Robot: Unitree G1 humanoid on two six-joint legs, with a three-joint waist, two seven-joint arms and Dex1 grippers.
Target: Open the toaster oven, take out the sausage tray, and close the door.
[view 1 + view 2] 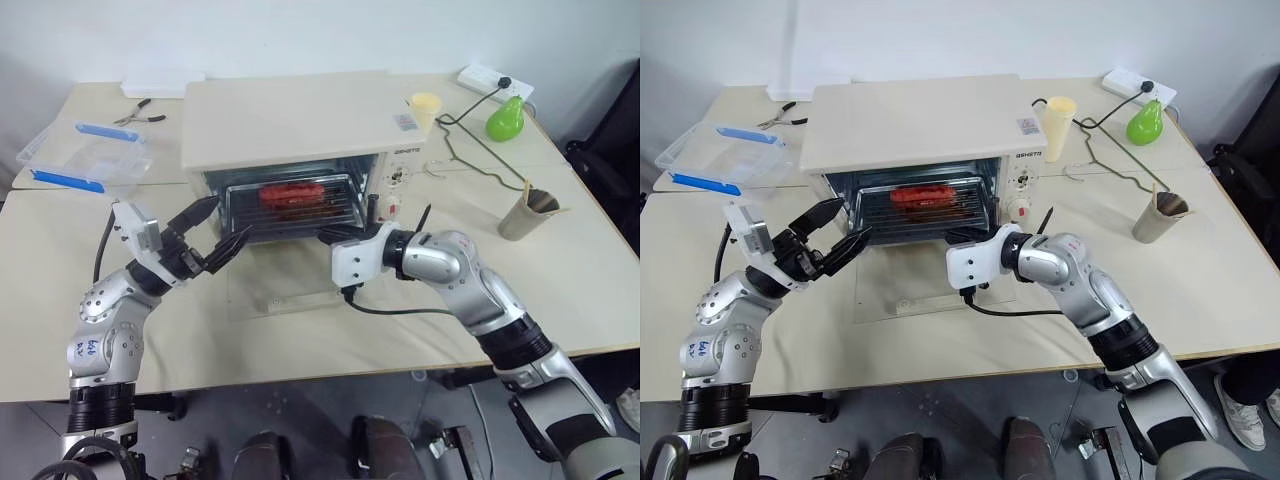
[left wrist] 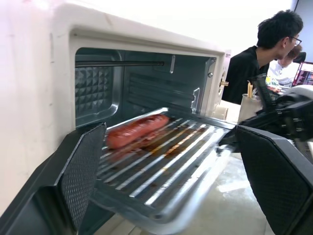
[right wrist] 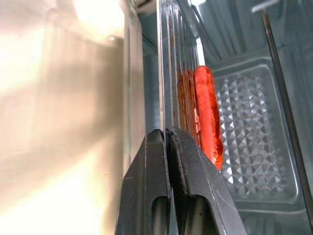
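Note:
The round sausage [image 1: 291, 192] is lying loose along the tray's ridges [image 1: 308, 213], so it will move across but remain within the tray's rim when the robot carries the tray.
The cream-white toaster oven [image 1: 290, 120] stands open at the back of the table. Its glass door [image 1: 285, 292] lies flat in front of it. The silver sausage tray [image 1: 295, 210] juts partly out of the opening, with one red-brown sausage [image 1: 292, 192] at its back. My right gripper [image 1: 325, 238] is shut on the tray's front rim near its right corner; the right wrist view has its fingers [image 3: 151, 161] pinching the rim [image 3: 162, 88] in front of the sausage [image 3: 208, 112]. My left gripper [image 1: 228, 222] stands open at the tray's front left corner, its pads [image 2: 83, 171] wide apart on either side of the tray [image 2: 161, 166].
A clear plastic box with blue clips [image 1: 85, 155] and pliers [image 1: 140, 113] lie at the far left. A cream cup [image 1: 425, 108], a green pear-shaped thing [image 1: 506, 120], a power strip [image 1: 495, 80], a cable and a brown paper cup [image 1: 525, 213] are at the right. A person [image 2: 254, 63] sits beyond the table.

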